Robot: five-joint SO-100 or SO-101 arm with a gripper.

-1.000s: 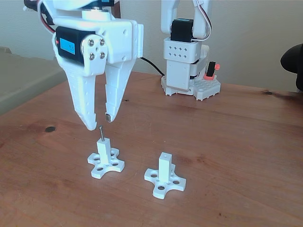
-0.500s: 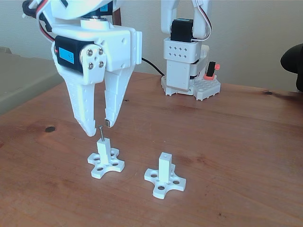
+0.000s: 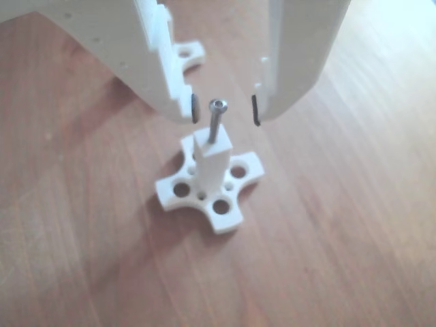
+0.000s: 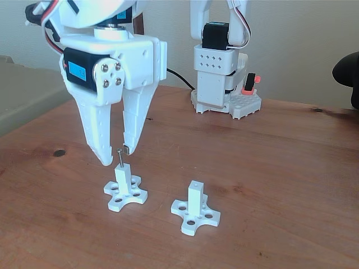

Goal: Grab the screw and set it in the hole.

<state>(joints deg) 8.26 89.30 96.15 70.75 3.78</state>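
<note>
I expect the screw [image 3: 218,106] to slide straight out and leave the white post standing when I lift, because its long body [image 3: 214,127] shows above the post.
A thin silver screw [image 3: 216,121] stands upright with its lower end in the hole at the tip of a white square post [image 3: 212,162] on a cross-shaped base [image 3: 221,212]; the hole itself is hidden by the screw. My white gripper [image 3: 225,110] is open, one black pad on either side of the screw head and neither touching it. In the fixed view the gripper [image 4: 116,156] hangs point-down over the left post [image 4: 123,177], with the screw [image 4: 120,157] between the fingertips.
A second white post [image 4: 195,199] with a bare hole in its tip stands to the right on the wooden table [image 4: 280,168]. The arm's base [image 4: 221,84] sits at the back. A dark object [image 4: 348,70] is at the right edge.
The gripper has come down a little, so its fingertips now flank the screw head. The screw stays upright in the left post.
</note>
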